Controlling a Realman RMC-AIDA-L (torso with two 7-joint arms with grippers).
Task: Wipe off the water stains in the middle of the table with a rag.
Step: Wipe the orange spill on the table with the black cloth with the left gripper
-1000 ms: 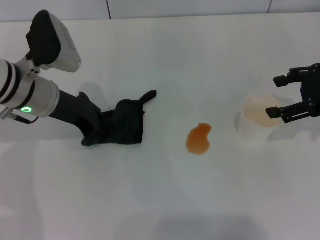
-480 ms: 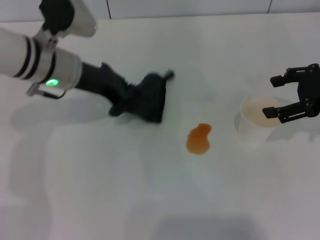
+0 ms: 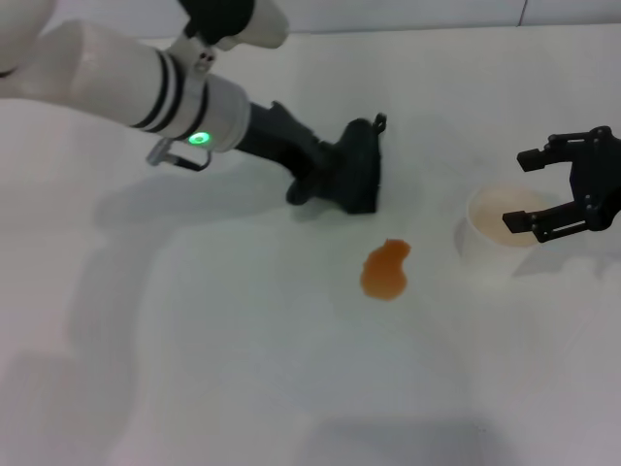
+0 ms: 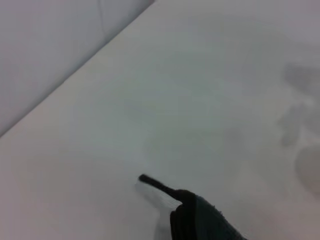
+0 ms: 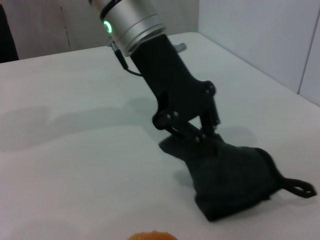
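The rag is hanging behind the orange-brown water stain and leaves it uncovered. So I should move the rag back over the stain with my left gripper and wipe.
The orange-brown water stain lies in the middle of the white table; its edge shows in the right wrist view. My left gripper is shut on a dark rag, which hangs just behind and left of the stain. The rag also shows in the right wrist view and the left wrist view. My right gripper is open at the far right, over a white cup.
The white cup shows only a pale cream inside and stands right of the stain. A wall runs along the table's far edge.
My left arm has carried the rag from the left of the table up and right, to just behind the stain. The right gripper has barely moved.
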